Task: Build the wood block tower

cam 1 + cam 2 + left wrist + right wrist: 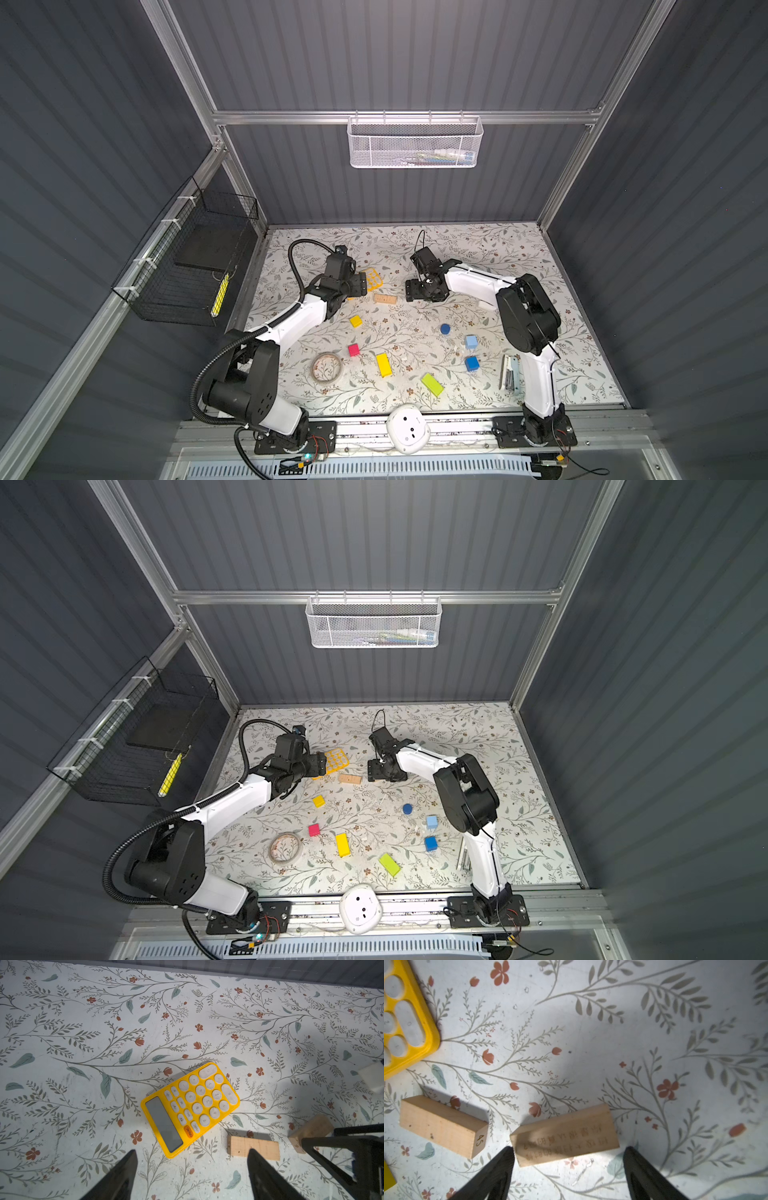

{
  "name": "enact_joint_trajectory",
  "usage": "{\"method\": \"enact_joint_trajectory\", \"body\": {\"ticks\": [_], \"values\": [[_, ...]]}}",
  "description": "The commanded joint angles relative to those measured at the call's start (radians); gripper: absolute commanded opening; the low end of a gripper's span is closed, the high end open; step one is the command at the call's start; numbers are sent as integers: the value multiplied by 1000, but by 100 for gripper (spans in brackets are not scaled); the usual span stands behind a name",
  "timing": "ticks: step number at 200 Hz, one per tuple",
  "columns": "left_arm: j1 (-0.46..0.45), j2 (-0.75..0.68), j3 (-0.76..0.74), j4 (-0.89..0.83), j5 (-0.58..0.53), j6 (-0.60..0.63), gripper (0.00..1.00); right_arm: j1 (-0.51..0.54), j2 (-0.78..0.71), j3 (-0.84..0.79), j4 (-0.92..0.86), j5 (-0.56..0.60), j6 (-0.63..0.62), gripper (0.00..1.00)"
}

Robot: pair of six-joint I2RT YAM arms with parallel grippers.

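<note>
The engraved tan bar [566, 1136] lies at a slant across my right gripper, so next I turn the gripper to line up with the bar, hold the bar by both ends [612, 1128] and swing it straight.
The blocks lie loose on the flowered table [498, 249]; nothing is stacked. One tan bar [385, 299] [443, 1126] [253, 1148] lies flat between the two grippers. A second tan bar [564, 1136] [311, 1131], with engraved writing, lies just ahead of the open right gripper [569, 1150] [415, 293], one fingertip [508, 1152] at its corner. The left gripper [192, 1153] [359, 284] is open and empty over the table. Nearer the front are a yellow cube [355, 321], pink cube [353, 350], yellow bar [383, 365], lime bar [432, 384], blue cylinder [445, 329], light-blue cube [471, 342] and blue cube [472, 363].
A yellow calculator [190, 1109] [372, 279] lies just ahead of the left gripper, beside the first tan bar. A clear tape roll [327, 366] sits front left. A silver stapler-like object [509, 372] lies by the right arm. A white dome [407, 428] sits on the front rail.
</note>
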Motion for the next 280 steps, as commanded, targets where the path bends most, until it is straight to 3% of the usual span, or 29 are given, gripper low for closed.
{"method": "enact_joint_trajectory", "body": {"ticks": [1, 93, 180, 246, 280], "values": [[-2, -27, 13, -23, -17, 22, 83, 3, -48, -10, 1, 8, -21, 85], [-2, -23, 17, -21, -14, 24, 83, 3, -19, 68, -104, -39, -339, 99], [-2, -17, 23, -28, -16, 30, 83, 4, 74, 153, -157, -30, -409, 98], [-2, -7, 24, -31, -17, 31, 83, 3, 105, 155, -150, 6, -389, 97], [-2, -8, 24, -29, -18, 31, 83, 3, 112, 153, -145, 12, -368, 92]]}}
